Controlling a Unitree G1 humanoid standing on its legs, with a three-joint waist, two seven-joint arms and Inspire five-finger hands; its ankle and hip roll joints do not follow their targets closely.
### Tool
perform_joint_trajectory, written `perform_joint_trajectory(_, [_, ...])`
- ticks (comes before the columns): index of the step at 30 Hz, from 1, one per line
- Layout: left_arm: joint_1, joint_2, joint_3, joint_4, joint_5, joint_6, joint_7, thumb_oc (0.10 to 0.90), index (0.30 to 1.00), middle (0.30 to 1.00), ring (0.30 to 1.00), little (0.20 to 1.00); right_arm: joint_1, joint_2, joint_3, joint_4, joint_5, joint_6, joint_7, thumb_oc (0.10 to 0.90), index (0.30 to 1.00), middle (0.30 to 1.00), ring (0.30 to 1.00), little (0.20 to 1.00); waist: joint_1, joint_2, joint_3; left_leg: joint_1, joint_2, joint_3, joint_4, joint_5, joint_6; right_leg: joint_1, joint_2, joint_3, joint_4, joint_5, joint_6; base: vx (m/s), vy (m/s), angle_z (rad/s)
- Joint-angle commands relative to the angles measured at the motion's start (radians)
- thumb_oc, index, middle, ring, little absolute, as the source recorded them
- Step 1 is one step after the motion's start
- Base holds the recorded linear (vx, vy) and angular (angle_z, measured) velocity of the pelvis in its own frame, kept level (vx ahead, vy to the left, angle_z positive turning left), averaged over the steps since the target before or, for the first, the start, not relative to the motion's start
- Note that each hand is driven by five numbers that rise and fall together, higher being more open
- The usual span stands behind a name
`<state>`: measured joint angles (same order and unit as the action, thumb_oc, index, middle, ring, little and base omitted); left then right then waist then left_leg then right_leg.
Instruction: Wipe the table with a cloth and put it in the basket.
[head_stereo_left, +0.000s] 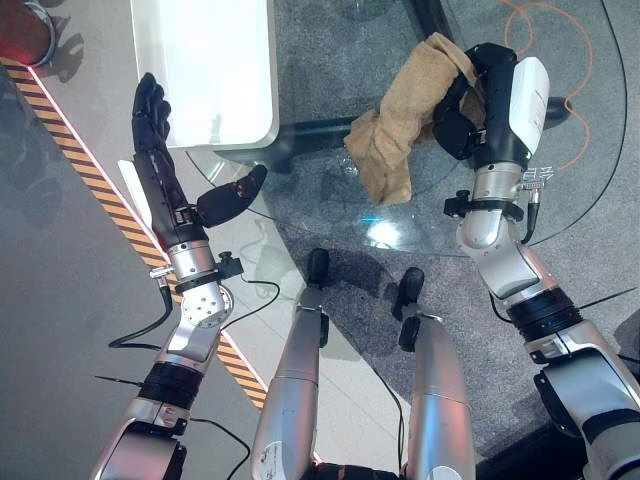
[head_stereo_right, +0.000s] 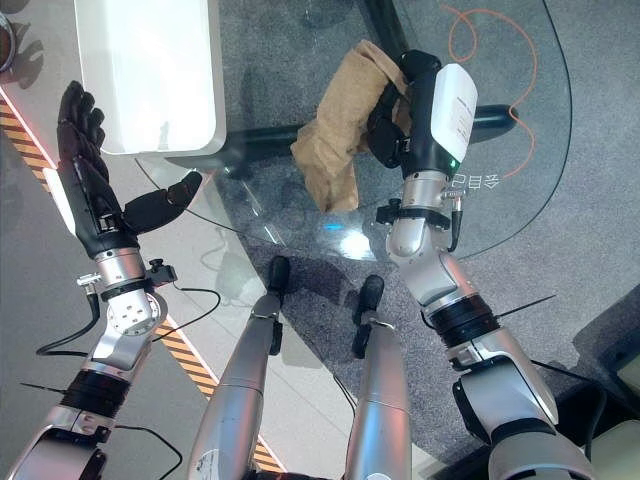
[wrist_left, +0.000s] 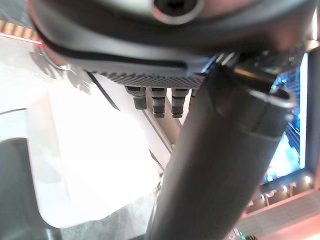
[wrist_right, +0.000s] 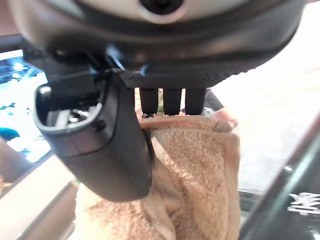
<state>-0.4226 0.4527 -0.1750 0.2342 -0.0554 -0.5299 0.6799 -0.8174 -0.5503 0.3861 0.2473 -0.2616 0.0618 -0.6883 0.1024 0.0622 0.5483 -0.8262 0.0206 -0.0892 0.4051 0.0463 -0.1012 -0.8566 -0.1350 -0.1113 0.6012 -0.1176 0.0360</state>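
I expect the tan cloth (head_stereo_left: 408, 112) to sag into a crumpled, bent heap when I put it in the basket, because it hangs in limp, gathered folds (head_stereo_left: 382, 150).
A tan cloth (head_stereo_left: 405, 120) hangs in folds from my right hand (head_stereo_left: 470, 100), whose fingers and thumb are curled round its upper end above the glass table (head_stereo_left: 330, 215). The right wrist view has the same cloth (wrist_right: 195, 185) bunched against the palm under the thumb (wrist_right: 100, 145). My left hand (head_stereo_left: 160, 140) is held up over the table's left edge, fingers straight, thumb spread, holding nothing. A white basket (head_stereo_left: 205, 65) stands at the table's far left, just beyond the left hand.
The glass table is round with a dark frame (head_stereo_left: 300, 145) under it. A yellow-and-black striped line (head_stereo_left: 100, 200) runs along the floor on the left. An orange line (head_stereo_left: 570, 60) loops on the glass tabletop beyond the right hand.
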Motion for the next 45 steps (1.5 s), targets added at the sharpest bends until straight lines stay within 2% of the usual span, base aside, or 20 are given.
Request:
perform_joint_trajectory(1, [-0.026,0.068,0.037,-0.129,0.055,-0.048,-0.049,0.800,0.900,0.900,0.900,0.900,-0.080,-0.008,-0.076,-0.217,-0.092,-0.127,-0.011,0.100,0.300,0.300,0.300,0.200,-0.015,-0.012,-0.028,0.052,-0.074,0.082,0.028,-0.083,0.098,0.052,0.073,-0.076,-0.035,0.009,-0.011,0.00,0.000,0.00])
perform_joint_trajectory(12, [-0.102,0.069,-0.047,-0.116,0.024,-0.049,-0.140,0.800,0.900,0.900,0.900,0.900,-0.092,-0.011,-0.061,-0.331,-0.099,-0.166,0.046,0.100,0.300,0.300,0.300,0.200,-0.042,-0.022,-0.028,0.057,-0.067,0.098,0.026,-0.085,0.099,0.051,0.082,-0.059,-0.038,0.015,-0.004,0.00,0.016,-0.02])
perform_joint_trajectory(22, [-0.183,0.021,-0.101,-0.063,-0.039,-0.046,-0.196,0.800,0.900,0.900,0.900,0.900,-0.131,0.006,-0.044,-0.400,-0.077,-0.186,0.079,0.100,0.300,0.300,0.300,0.200,-0.063,-0.038,-0.028,0.064,-0.060,0.110,0.024,-0.088,0.097,0.054,0.094,-0.046,-0.040,0.017,-0.001,0.00,0.006,-0.02])
perform_joint_trajectory(31, [-0.215,-0.087,-0.132,-0.006,-0.326,-0.065,-0.397,0.800,0.900,0.900,0.900,0.900,-0.181,0.037,-0.037,-0.456,-0.076,-0.187,0.107,0.100,0.300,0.300,0.300,0.200,-0.077,-0.053,-0.028,0.075,-0.054,0.122,0.021,-0.091,0.097,0.063,0.103,-0.037,-0.044,0.020,-0.001,0.00,0.000,0.00])
perform_joint_trajectory(40, [-0.231,-0.160,-0.138,0.048,-0.493,-0.060,-0.516,0.800,0.900,0.900,0.900,0.900,-0.238,0.045,-0.035,-0.486,-0.066,-0.170,0.125,0.100,0.300,0.300,0.300,0.200,-0.087,-0.064,-0.028,0.089,-0.053,0.128,0.016,-0.095,0.097,0.078,0.115,-0.028,-0.055,0.018,-0.003,0.00,0.005,-0.01])
perform_joint_trajectory(45, [-0.242,-0.174,-0.144,0.080,-0.519,-0.070,-0.534,0.800,0.900,0.900,0.900,0.900,-0.254,0.049,-0.032,-0.494,-0.064,-0.169,0.128,0.100,0.300,0.300,0.300,0.200,-0.091,-0.068,-0.028,0.090,-0.053,0.129,0.017,-0.098,0.096,0.080,0.117,-0.026,-0.058,0.018,-0.003,0.00,0.000,0.00])
